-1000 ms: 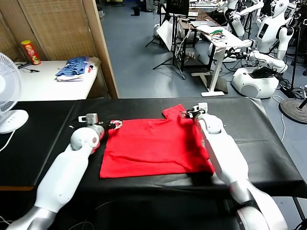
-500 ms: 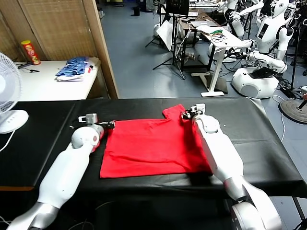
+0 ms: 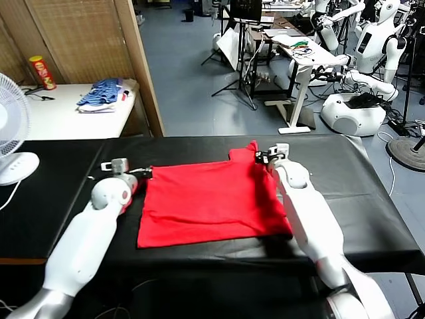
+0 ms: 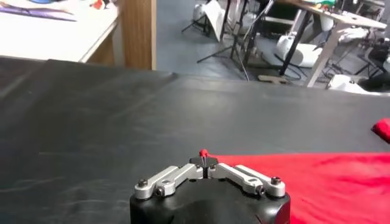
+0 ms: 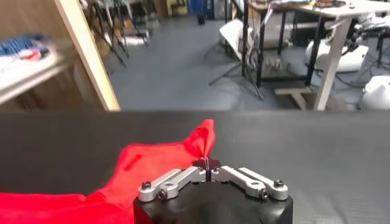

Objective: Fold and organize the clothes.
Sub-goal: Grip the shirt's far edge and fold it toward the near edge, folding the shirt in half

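Note:
My closed grippers are pinching both far corners of the T-shirt (image 3: 252,152), so I should continue to fold with both grippers toward the T-shirt's near edge (image 3: 265,234) until the T-shirt is folded double.
The clothes, one bright red T-shirt (image 3: 209,203), lie spread flat on the black table (image 3: 60,193). My left gripper (image 3: 147,172) is at the shirt's far left corner, jaws shut. In the left wrist view a small tuft of red cloth (image 4: 203,153) pokes out between the closed tips of the left gripper (image 4: 204,159). My right gripper (image 3: 260,157) is at the far right corner, shut on the raised sleeve fabric (image 5: 201,137). In the right wrist view that red cloth runs straight into the closed tips of the right gripper (image 5: 207,164). No print shows.
A white fan (image 3: 10,133) stands at the table's left edge. Behind it, a white side table holds a blue striped cloth pile (image 3: 103,93) and a red can (image 3: 42,72). A wooden partition (image 3: 143,73) rises behind. Other robots (image 3: 362,73) and desks stand at the back right.
Both grippers went from open to shut on the shirt's far edge. The left one has drawn slightly left with its corner, and the right one has raised the sleeve a little.

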